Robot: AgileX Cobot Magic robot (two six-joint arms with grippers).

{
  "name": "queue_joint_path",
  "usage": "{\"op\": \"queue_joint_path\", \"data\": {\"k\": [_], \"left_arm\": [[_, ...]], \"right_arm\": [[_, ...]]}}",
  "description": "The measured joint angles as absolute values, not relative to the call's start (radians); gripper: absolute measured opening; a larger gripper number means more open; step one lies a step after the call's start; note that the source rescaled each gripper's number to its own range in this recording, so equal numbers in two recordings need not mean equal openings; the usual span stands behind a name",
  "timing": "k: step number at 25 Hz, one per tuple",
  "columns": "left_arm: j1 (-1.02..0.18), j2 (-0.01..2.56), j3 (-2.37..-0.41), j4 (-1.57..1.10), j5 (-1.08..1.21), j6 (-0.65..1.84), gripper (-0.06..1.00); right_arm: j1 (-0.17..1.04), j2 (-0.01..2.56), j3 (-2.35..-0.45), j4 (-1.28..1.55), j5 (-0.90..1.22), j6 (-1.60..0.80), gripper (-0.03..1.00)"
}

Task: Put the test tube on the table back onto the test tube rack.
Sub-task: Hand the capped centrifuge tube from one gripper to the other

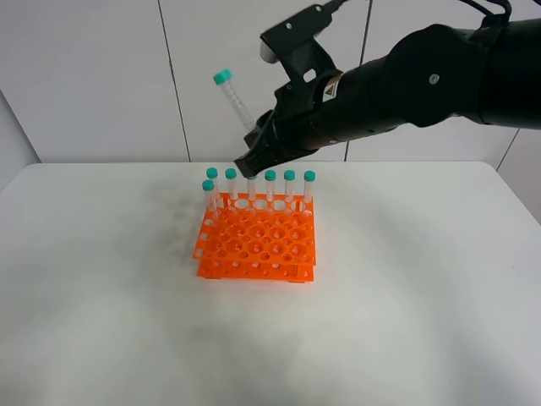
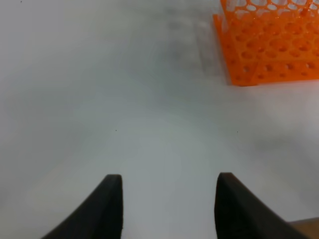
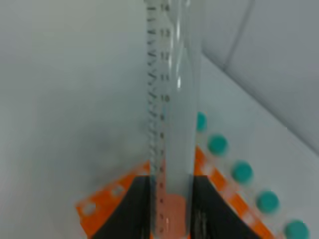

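My right gripper is holding the test tube's lower end (image 1: pixel 248 123), and that end has to go into the rack. Next, I lower the test tube so my left gripper can take it near the cap (image 1: pixel 224 79).
My right gripper (image 1: pixel 254 158) is shut on the lower part of a clear test tube (image 1: pixel 234 100) with a teal cap and holds it tilted in the air above the rack's back row. In the right wrist view the tube (image 3: pixel 169 99) runs up between my fingers (image 3: pixel 137 204), graduation marks showing. The orange test tube rack (image 1: pixel 258 241) stands on the white table (image 1: pixel 101 296), with several capped tubes along its back row and left side. My left gripper (image 2: pixel 168 209) is open and empty, high over bare table; the rack's corner (image 2: pixel 269 45) shows ahead of it.
A white panelled wall (image 1: pixel 101 76) stands behind the table. The right arm's black body (image 1: pixel 423 76) reaches in from the upper right over the table's back edge.
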State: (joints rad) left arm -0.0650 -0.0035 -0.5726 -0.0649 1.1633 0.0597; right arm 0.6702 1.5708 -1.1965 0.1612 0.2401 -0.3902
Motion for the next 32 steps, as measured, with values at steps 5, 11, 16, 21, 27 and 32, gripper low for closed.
{"op": "queue_joint_path", "data": {"k": [5, 11, 16, 21, 27, 32], "left_arm": [[-0.065, -0.003, -0.573, -0.065, 1.163, 0.06, 1.0], [-0.065, -0.003, -0.573, -0.065, 1.163, 0.06, 1.0], [-0.065, -0.003, -0.573, -0.065, 1.163, 0.06, 1.0], [-0.065, -0.003, -0.573, -0.065, 1.163, 0.06, 1.0], [-0.065, -0.003, -0.573, -0.065, 1.163, 0.06, 1.0], [-0.065, -0.003, -0.573, -0.065, 1.163, 0.06, 1.0]], "right_arm": [[0.747, 1.526, -1.057, 0.17, 0.014, -0.404, 0.0], [0.769, 1.501, -0.85, 0.169, -0.296, -0.367, 0.0], [0.769, 1.5, -0.709, -0.023, -0.502, -0.12, 0.0], [0.769, 1.5, -0.669, -0.289, -0.596, 0.131, 0.0], [0.766, 1.5, -0.642, -0.325, -0.618, 0.155, 0.0], [0.766, 1.499, -0.555, -0.323, -0.683, 0.151, 0.0]]}}
